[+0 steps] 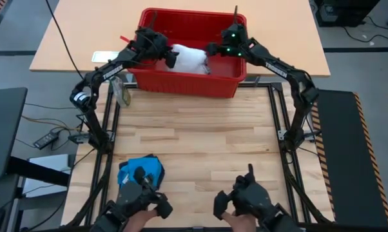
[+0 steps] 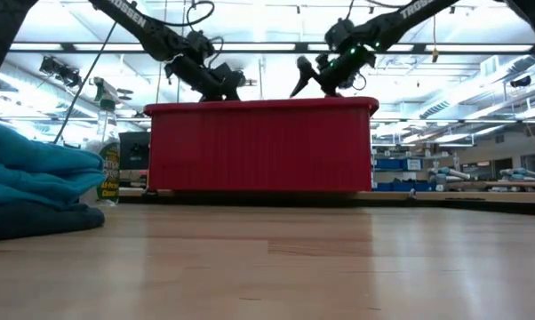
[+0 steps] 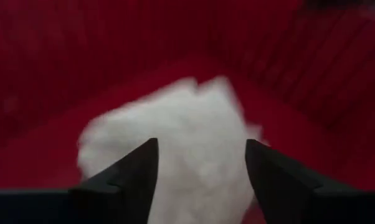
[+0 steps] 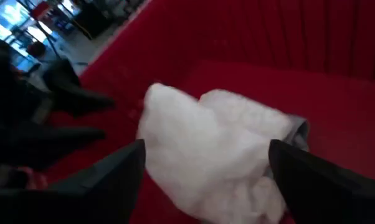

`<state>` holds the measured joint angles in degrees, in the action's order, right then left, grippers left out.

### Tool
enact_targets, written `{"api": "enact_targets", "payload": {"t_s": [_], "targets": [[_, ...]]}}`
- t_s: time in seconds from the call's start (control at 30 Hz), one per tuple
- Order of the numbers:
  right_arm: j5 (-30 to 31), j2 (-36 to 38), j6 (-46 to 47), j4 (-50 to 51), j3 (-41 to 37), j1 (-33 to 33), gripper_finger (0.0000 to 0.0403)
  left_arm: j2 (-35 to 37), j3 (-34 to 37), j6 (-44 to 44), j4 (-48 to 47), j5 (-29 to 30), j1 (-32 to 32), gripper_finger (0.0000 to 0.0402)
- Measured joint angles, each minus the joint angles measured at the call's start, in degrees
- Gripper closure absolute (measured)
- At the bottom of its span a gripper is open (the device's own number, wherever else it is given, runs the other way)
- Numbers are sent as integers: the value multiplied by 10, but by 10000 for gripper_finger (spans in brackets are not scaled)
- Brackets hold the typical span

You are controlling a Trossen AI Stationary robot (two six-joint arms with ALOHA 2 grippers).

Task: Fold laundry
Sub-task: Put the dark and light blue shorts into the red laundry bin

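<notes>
My right gripper is far from the bright blue laundry [image 1: 141,171], so my left gripper should drag the laundry to the table's middle [image 1: 192,161] before both grippers lift it to the basket.
A white garment [image 1: 191,58] lies crumpled on the floor of the red basket [image 1: 187,82] at the table's far edge, with a bit of light grey cloth [image 4: 298,129] under its edge. My left gripper [image 1: 172,59] is open inside the basket, at the garment's left side, and in its wrist view the white garment [image 3: 175,137] shows between and beyond its fingers. My right gripper [image 1: 211,49] is open at the garment's right side, and its fingers stand wide on either side of the garment [image 4: 212,149]. Folded bright blue laundry [image 1: 142,171] lies at the near left on a dark piece [image 2: 36,222].
A spray bottle [image 1: 121,90] stands just left of the basket. Bare wooden table top [image 1: 200,142] stretches between the basket and the near edge. Two dark hand controls [image 1: 245,200], held by a person's hands, show at the near edge.
</notes>
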<state>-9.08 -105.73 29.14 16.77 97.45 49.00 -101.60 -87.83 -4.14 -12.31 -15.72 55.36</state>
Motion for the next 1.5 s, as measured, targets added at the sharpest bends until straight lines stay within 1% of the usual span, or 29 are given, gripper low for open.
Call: {"api": "enact_targets", "payload": {"t_s": [0.1, 0.2, 0.27, 0.3, 0.37, 0.43, 0.5, 0.63, 0.7, 0.77, 0.83, 0.93, 1.03, 1.1, 1.17, 1.27, 1.37, 1.43, 1.5], "targets": [[-11, 19, -8, 1, 0, 3, 84, 0, 0, 5, -89, 13, 3, 147], [-52, 41, -27, 5, -1, 0, 97, 10, -12, 51, -185, 12, 2, 140], [-80, 56, -36, 14, -1, -5, 102, 29, -28, 101, -238, -19, 0, 141], [-92, 62, -41, 18, -1, -8, 104, 40, -39, 122, -258, -50, -3, 142], [-109, 72, -51, 24, -1, -17, 107, 63, -64, 137, -286, -105, -15, 146], [-125, 83, -56, 23, -2, -28, 108, 88, -93, 136, -328, -115, -41, 151], [-142, 95, -63, 22, -2, -42, 110, 111, -124, 127, -376, -105, -73, 157], [-150, 117, -85, 34, -2, -79, 113, 153, -160, 120, -489, -42, -147, 169], [-151, 126, -96, 43, -2, -98, 115, 175, -160, 145, -547, -10, -191, 172], [-151, 136, -99, 60, -2, -119, 116, 194, -148, 196, -591, 24, -243, 173], [-151, 145, -93, 105, -2, -140, 116, 210, -125, 274, -624, 58, -299, 173], [-150, 150, -91, 201, -2, -179, 117, 242, -70, 378, -633, 94, -394, 173], [-137, 155, -97, 275, -2, -227, 117, 275, 5, 496, -629, 112, -498, 173], [-115, 156, -99, 301, -2, -263, 117, 292, 64, 583, -620, 121, -565, 173], [-91, 156, -99, 318, -2, -296, 117, 307, 124, 675, -602, 125, -631, 173], [-60, 156, -99, 326, -3, -338, 117, 314, 206, 780, -549, 125, -724, 173], [-20, 156, -88, 329, -3, -368, 117, 306, 280, 829, -485, 124, -793, 173], [-1, 156, -82, 332, -3, -383, 117, 295, 325, 860, -429, 125, -821, 173], [5, 156, -78, 332, -3, -395, 117, 282, 374, 895, -395, 125, -842, 173]]}}
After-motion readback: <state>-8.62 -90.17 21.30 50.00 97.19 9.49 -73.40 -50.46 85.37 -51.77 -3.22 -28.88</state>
